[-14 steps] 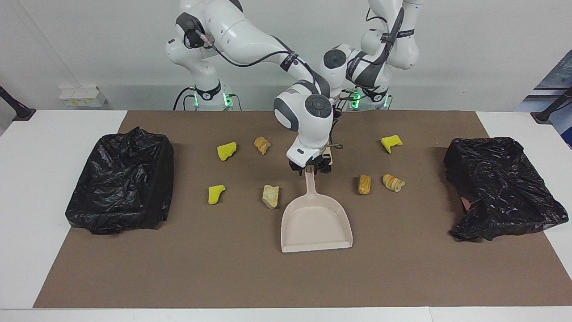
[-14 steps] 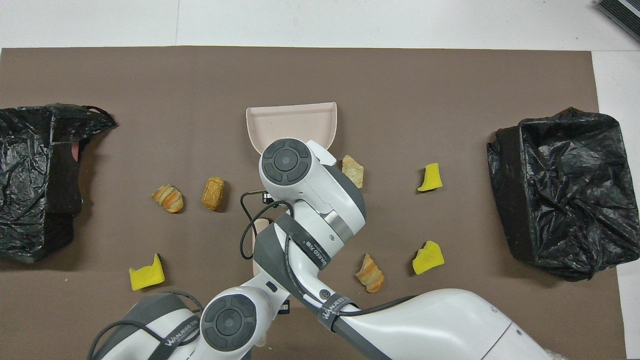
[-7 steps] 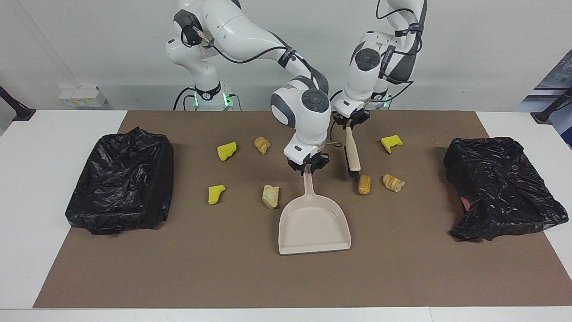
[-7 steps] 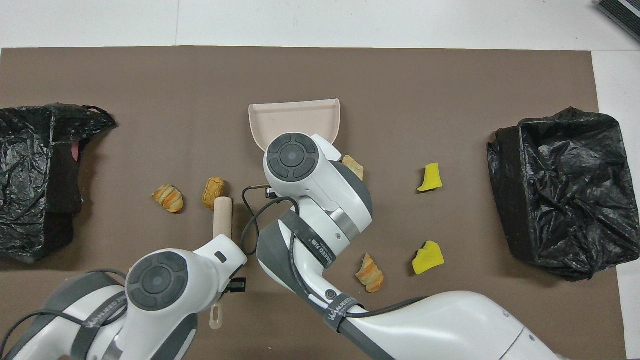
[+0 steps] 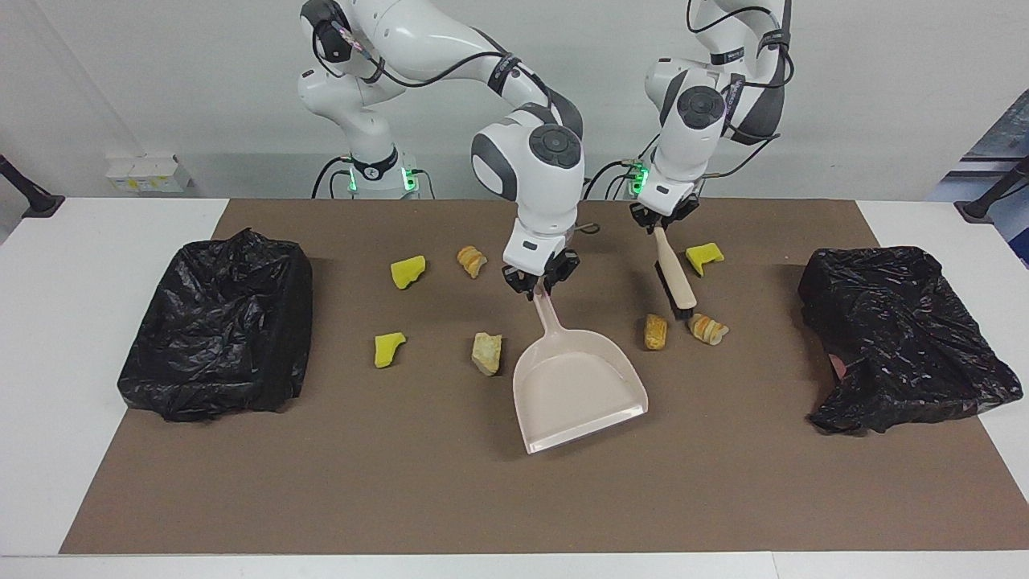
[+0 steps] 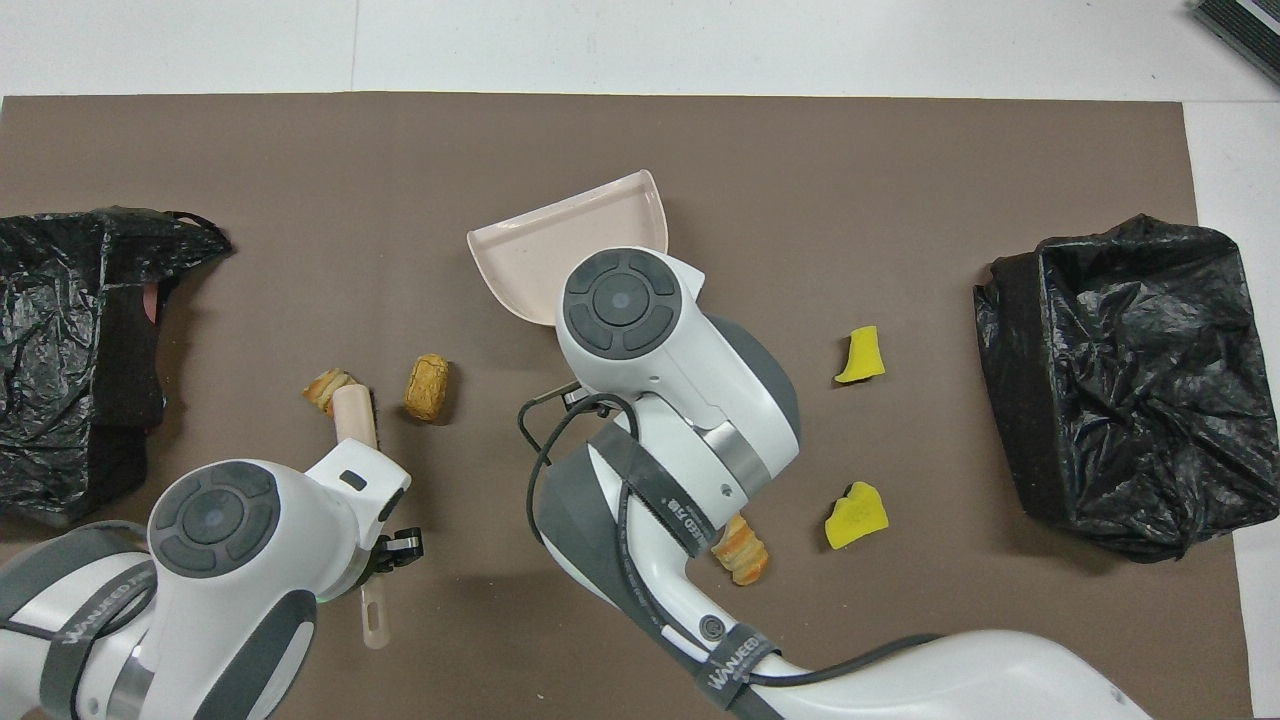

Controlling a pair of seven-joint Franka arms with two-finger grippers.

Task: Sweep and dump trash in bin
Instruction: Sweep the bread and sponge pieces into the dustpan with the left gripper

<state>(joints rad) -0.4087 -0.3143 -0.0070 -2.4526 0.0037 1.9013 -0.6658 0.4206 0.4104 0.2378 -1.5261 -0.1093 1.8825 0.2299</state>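
A yellow sponge (image 5: 705,256) is lying on the side of the brush away from the dustpan, so the robot's left gripper should move the brush behind the sponge before it sweeps.
My right gripper (image 5: 540,283) is shut on the handle of the beige dustpan (image 5: 579,390), also in the overhead view (image 6: 560,250), mid-mat, mouth away from the robots. My left gripper (image 5: 661,221) is shut on the beige brush (image 5: 674,277), whose head hovers over a striped roll (image 5: 707,328), near a tan roll (image 5: 656,331). Other trash lies on the mat: yellow sponges (image 5: 704,256) (image 5: 408,271) (image 5: 389,348), a roll (image 5: 472,260) and a beige rock (image 5: 487,352) beside the dustpan. From overhead the rock and one sponge are hidden under the arms.
A black bag-lined bin (image 5: 217,322) stands at the right arm's end of the brown mat (image 5: 402,482). Another one (image 5: 900,338) stands at the left arm's end, its bag slumped.
The left arm has swung out toward its end of the table, carrying the brush to the striped roll. The right gripper has risen and turned the dustpan's mouth toward the left arm's end.
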